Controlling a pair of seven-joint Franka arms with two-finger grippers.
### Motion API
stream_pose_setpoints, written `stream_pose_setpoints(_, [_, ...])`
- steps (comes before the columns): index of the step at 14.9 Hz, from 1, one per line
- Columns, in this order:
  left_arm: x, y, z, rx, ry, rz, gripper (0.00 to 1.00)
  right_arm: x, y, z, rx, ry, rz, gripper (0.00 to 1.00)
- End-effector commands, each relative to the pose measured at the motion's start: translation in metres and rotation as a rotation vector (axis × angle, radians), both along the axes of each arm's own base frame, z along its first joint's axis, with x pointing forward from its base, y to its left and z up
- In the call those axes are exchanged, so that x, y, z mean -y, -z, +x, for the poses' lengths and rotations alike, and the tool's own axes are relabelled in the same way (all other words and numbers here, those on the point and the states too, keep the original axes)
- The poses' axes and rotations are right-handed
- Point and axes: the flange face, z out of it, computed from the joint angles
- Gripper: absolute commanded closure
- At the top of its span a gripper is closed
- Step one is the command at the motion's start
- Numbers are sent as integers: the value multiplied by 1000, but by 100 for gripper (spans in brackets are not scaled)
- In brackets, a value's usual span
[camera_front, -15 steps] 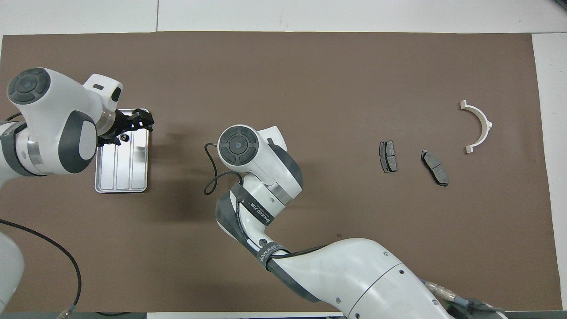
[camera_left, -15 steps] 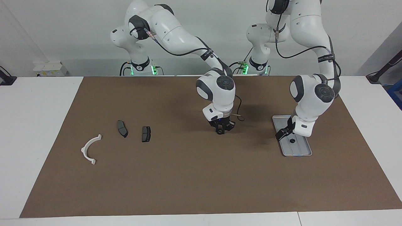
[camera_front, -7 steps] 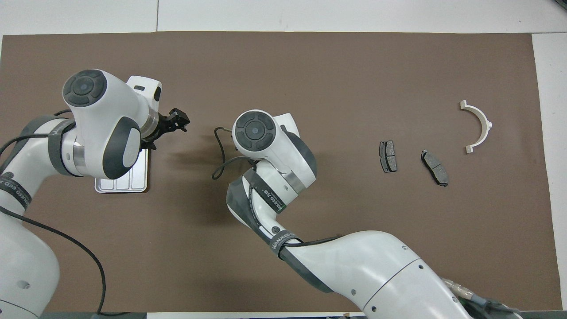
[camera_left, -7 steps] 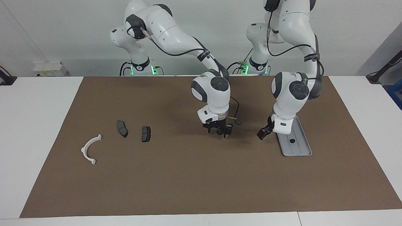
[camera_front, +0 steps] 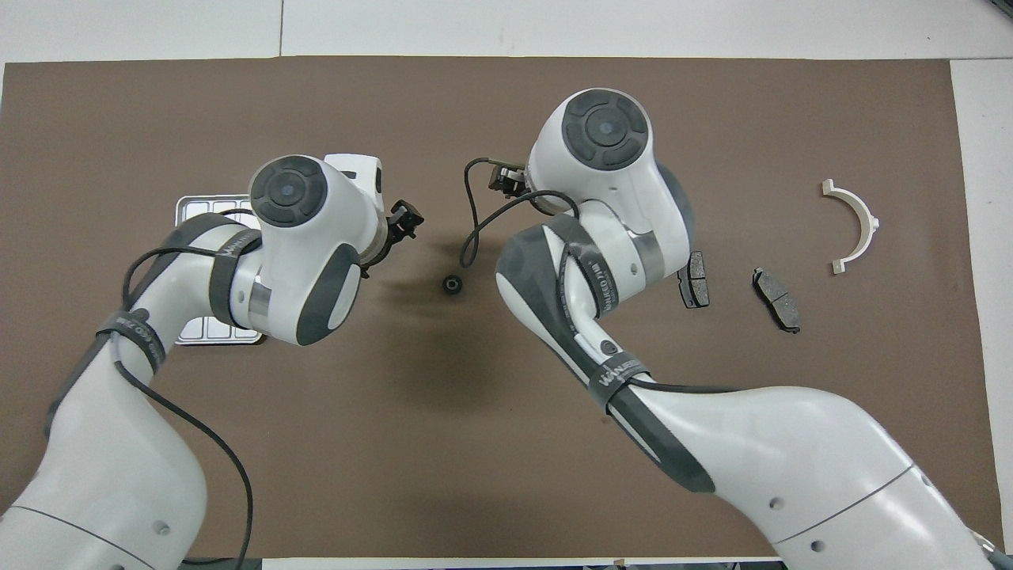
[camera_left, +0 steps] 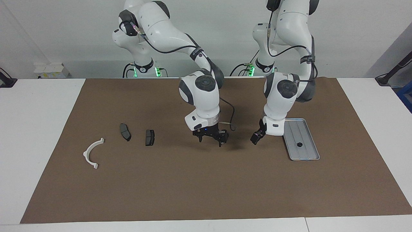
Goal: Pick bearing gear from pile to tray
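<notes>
The bearing gear [camera_front: 453, 284] rests mid-mat, short of the tray [camera_left: 296, 128] beside my left gripper, so my right gripper should move away and let my left gripper take it there.
A small black round piece [camera_front: 451, 283] lies on the brown mat between the two arms; I cannot make it out in the facing view. My right gripper [camera_left: 210, 140] hangs open and empty well above the mat beside it. My left gripper [camera_left: 256, 138] [camera_front: 405, 220] is open and empty, low over the mat between the silver tray [camera_left: 309, 154] [camera_front: 194, 207] and that piece. Another black round piece [camera_left: 299, 144] lies in the tray. The pile lies toward the right arm's end: a white half-ring bracket [camera_left: 91, 153] [camera_front: 859, 226] and two dark brake pads [camera_left: 125, 131] [camera_left: 149, 137] [camera_front: 777, 299].
The brown mat [camera_left: 206, 187] covers most of the white table. In the overhead view the right arm's wrist covers part of the nearer brake pad [camera_front: 695, 279]. The left arm covers much of the tray there.
The left gripper left the tray, with a black piece lying in it, and moved toward the right arm's end. The right gripper opened and moved the same way, uncovering a black piece on the mat.
</notes>
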Motion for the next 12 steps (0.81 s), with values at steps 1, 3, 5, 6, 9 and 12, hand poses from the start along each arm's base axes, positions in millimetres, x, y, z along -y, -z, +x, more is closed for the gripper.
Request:
stream_pose_setpoints(1, [32,10,-7,12,-21,-12,0,54,-20,6,-42,-118,5,0])
stream_pose_setpoints(3, [49,17,-21,10,-6,-12,1,100,-35,12,-54,-207,-8,0])
stream_pose_setpoints(5, [53,23,-24,24,-3,-18,5,139,-47,15,-65,-251,-14,0])
stream_pose_setpoints(6, [55,24,-22,24,-4,-20,7,158,-54,16,-67,-253,-16,0])
stream_pose_setpoints(9, [61,34,-32,8,13,-8,12,200,-76,15,-57,-205,-23,0])
stream_pose_setpoints(12, [60,36,-32,7,13,-7,15,226,-98,4,-75,-244,-35,0])
